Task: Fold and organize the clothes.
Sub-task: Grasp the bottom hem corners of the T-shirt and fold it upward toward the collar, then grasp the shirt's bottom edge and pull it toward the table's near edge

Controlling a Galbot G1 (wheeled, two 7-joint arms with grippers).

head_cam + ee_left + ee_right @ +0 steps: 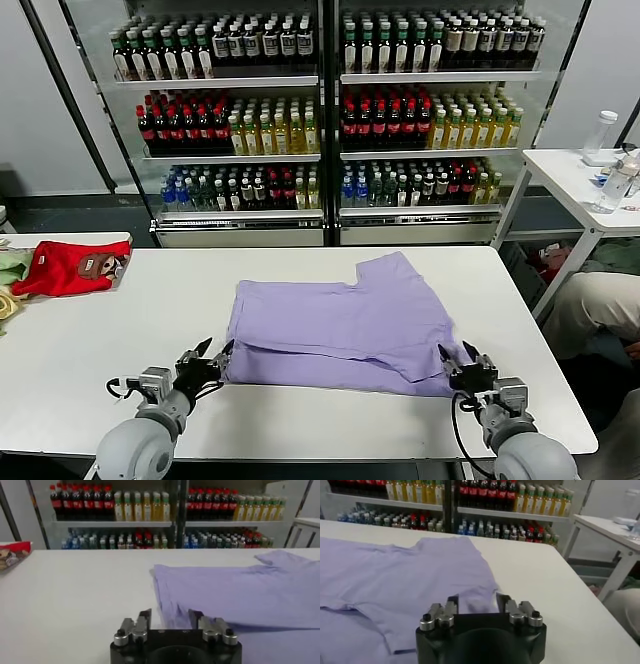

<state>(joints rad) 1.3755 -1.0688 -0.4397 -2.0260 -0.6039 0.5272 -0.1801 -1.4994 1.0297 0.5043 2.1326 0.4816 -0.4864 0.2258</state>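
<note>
I should pull the near corners (pixel 446 390) closer with my left gripper and my right gripper before I fold the T-shirt, because the lavender T-shirt's far edge (pixel 300 284) lies deep across the table.
The lavender T-shirt (pixel 345 320) lies partly folded on the middle of the white table (pixel 90 350), with no print or label showing. My left gripper (pixel 212 352) is open at the shirt's near left corner, and the fabric edge (pixel 172 605) lies between its jaws. My right gripper (pixel 458 352) is open at the shirt's near right corner, and a fold of the shirt (pixel 475 597) lies between its jaws. The shirt spreads across both wrist views (pixel 250 587) (pixel 385 575).
A red garment with a brown patch (pixel 70 266) lies at the table's far left, with pale green and yellow garments (pixel 8 275) beside it. Drink shelves (pixel 320 110) stand behind. A white side table (pixel 585 175) with bottles and a person's leg (pixel 600 300) are on the right.
</note>
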